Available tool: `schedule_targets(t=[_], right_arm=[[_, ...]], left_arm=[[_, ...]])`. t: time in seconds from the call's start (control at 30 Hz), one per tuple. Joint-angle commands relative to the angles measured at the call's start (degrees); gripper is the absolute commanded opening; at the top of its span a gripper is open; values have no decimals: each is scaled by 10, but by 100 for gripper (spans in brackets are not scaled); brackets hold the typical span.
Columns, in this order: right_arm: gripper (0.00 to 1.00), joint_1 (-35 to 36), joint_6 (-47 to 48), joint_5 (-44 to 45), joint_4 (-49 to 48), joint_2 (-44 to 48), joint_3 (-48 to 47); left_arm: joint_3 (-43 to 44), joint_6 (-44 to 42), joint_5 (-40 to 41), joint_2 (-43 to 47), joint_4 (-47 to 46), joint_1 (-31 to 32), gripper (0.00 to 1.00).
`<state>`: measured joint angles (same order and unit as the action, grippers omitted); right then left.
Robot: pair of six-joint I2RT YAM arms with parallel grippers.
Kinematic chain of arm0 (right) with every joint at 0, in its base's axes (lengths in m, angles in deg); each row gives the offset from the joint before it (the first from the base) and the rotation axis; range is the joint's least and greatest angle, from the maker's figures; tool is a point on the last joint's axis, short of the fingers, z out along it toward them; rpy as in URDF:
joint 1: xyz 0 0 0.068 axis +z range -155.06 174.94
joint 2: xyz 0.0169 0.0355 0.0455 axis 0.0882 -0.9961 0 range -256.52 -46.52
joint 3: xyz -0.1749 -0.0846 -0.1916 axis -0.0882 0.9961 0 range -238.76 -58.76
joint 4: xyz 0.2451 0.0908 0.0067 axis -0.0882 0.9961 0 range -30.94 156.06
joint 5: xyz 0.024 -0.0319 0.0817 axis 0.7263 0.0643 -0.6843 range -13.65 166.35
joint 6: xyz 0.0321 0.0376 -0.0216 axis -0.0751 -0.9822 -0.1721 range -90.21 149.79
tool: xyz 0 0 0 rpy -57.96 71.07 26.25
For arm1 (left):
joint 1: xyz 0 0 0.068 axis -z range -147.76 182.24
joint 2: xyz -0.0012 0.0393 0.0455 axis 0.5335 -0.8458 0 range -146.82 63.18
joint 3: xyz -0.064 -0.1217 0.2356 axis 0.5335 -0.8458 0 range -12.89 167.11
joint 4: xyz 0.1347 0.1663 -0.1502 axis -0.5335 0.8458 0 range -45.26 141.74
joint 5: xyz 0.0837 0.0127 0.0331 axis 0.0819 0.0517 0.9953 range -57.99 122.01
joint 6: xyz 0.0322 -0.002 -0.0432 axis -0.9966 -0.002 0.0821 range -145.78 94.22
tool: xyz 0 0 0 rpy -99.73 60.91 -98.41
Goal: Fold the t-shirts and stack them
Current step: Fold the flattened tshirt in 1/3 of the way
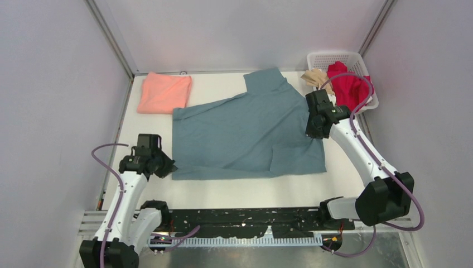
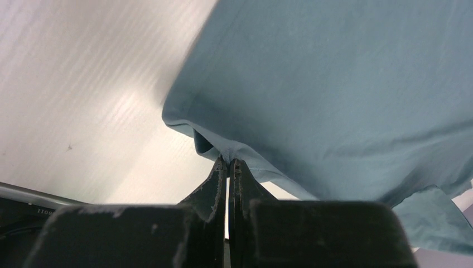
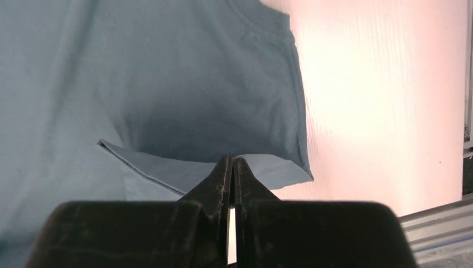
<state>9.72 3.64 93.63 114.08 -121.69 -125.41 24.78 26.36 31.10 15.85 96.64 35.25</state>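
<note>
My two grippers are pinching the slate-blue t-shirt's flap [image 1: 223, 172] over the t-shirt's flat body. My left gripper should keep moving the flap outward until it covers the t-shirt's middle [image 1: 220, 133], and then let go.
The slate-blue t-shirt [image 1: 245, 131] lies spread across the middle of the white table. My left gripper [image 1: 170, 167] is shut on its near-left corner; in the left wrist view the jaws [image 2: 228, 162] pinch the hem of the blue cloth [image 2: 334, 84], lifted a little off the table. My right gripper [image 1: 311, 132] is shut on the shirt's right edge; in the right wrist view its tips [image 3: 231, 161] meet at a fold of the blue cloth [image 3: 167, 84]. The salmon-pink shirt [image 1: 164, 92] lies folded at the back left. The red shirt [image 1: 347, 84] and beige shirt [image 1: 315, 76] sit in the basket.
The white lattice basket [image 1: 334, 57] stands at the back right corner, close behind my right wrist. Grey walls close in the table [image 1: 234, 192] on the left, back and right. A metal rail and the arm bases run along the near edge.
</note>
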Motion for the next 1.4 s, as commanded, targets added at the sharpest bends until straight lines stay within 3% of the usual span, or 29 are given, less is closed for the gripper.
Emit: schedule_targets(t=[0.0, 0.3, 0.77, 1.0, 1.07, 1.1, 1.13, 1.17, 1.2, 1.27, 1.37], right_arm=[[6, -22, 37, 23, -36, -30, -55], [5, -38, 79, 40, -127, -55, -103], [5, -50, 123, 25, -169, -198, -200], [5, -50, 134, 64, -208, -295, -277], [11, -51, 142, 72, -207, -328, -309], [14, -51, 144, 71, -201, -351, -339], [22, -51, 143, 70, -179, -372, -358], [29, -51, 144, 66, -167, -380, -392], [48, -51, 144, 66, -146, -389, -407], [71, -51, 143, 65, -129, -382, -428], [87, -48, 137, 46, -126, -338, -385]], left_arm=[[45, -21, 23, -19, -41, -27, 0], [82, -41, 16, -107, -80, -64, 0], [126, -66, 13, -243, -158, -69, 0], [195, -71, 49, -333, -131, -71, 0], [219, -74, 51, -354, -108, -70, 0], [229, -77, 50, -363, -95, -70, 10], [238, -80, 50, -368, -83, -70, 43], [245, -81, 51, -370, -72, -71, 66], [251, -82, 52, -370, -63, -70, 83], [258, -85, 46, -361, -51, -70, 99], [253, -92, 14, -331, -56, -67, 100]])
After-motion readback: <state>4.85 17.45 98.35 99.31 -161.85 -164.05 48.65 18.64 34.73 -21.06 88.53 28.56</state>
